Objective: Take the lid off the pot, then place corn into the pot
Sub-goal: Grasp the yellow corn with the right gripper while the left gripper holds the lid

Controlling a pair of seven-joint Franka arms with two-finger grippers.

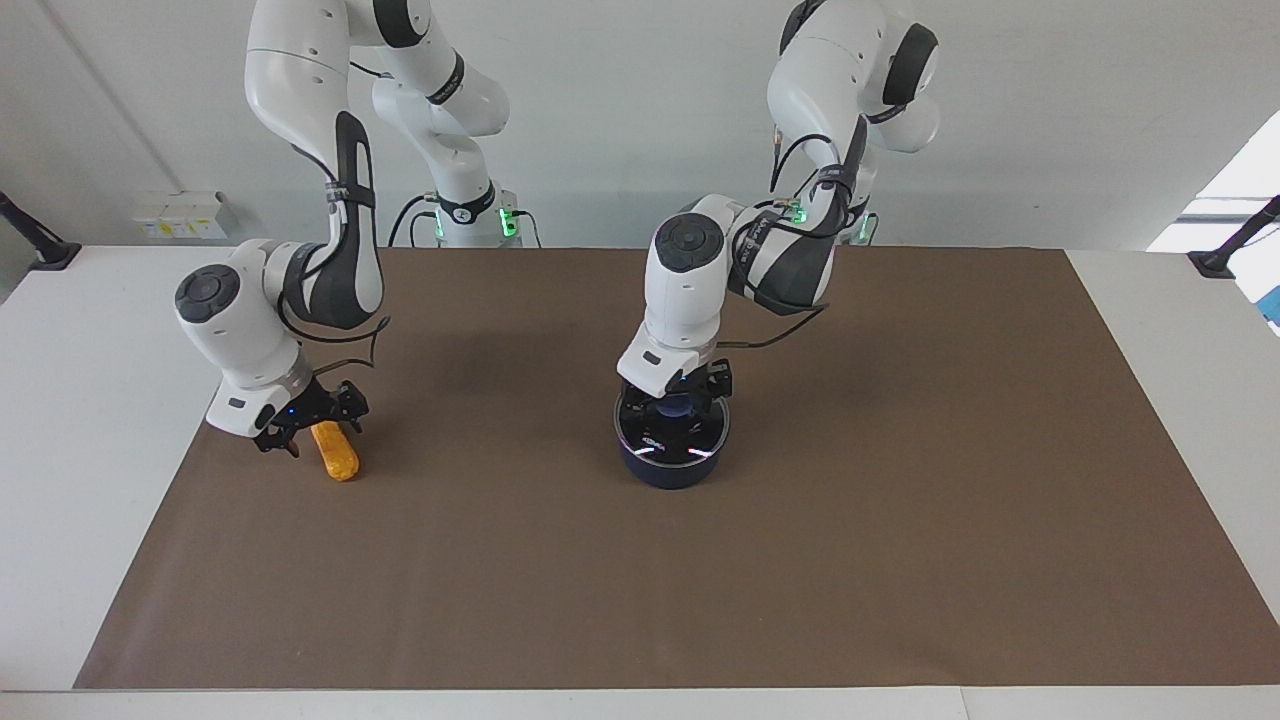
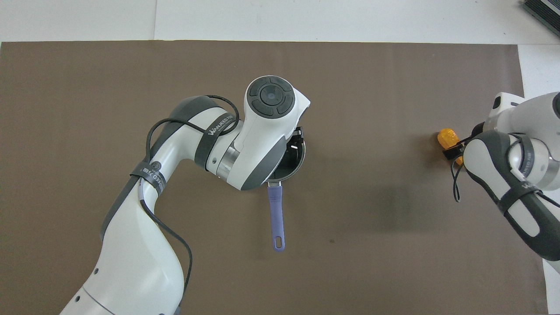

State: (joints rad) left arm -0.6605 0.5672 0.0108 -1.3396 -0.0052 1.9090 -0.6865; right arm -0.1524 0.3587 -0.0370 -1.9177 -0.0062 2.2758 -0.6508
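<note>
The corn [image 2: 448, 138] looks shorter than the width of the pot, so it will lie completely inside the pot's rim [image 2: 302, 158] when I lower it in.
The dark blue pot [image 1: 672, 472] stands mid-table on the brown mat. Its long handle [image 2: 276, 218] points toward the robots. The glass lid [image 1: 668, 447] lies on the pot, and its blue knob [image 1: 678, 406] shows under my left gripper [image 1: 676, 400], which is down at the knob. In the overhead view my left wrist covers most of the pot [image 2: 294, 161]. The orange-yellow corn [image 1: 337, 457] lies on the mat at the right arm's end of the table. It also shows in the overhead view [image 2: 446, 138]. My right gripper [image 1: 312, 425] is open, low over the corn's end nearer the robots, a finger on each side.
The brown mat [image 1: 900, 520] covers most of the white table. Nothing else lies on the mat. Camera mounts [image 1: 1225, 255] stand at the table's corners by the robots.
</note>
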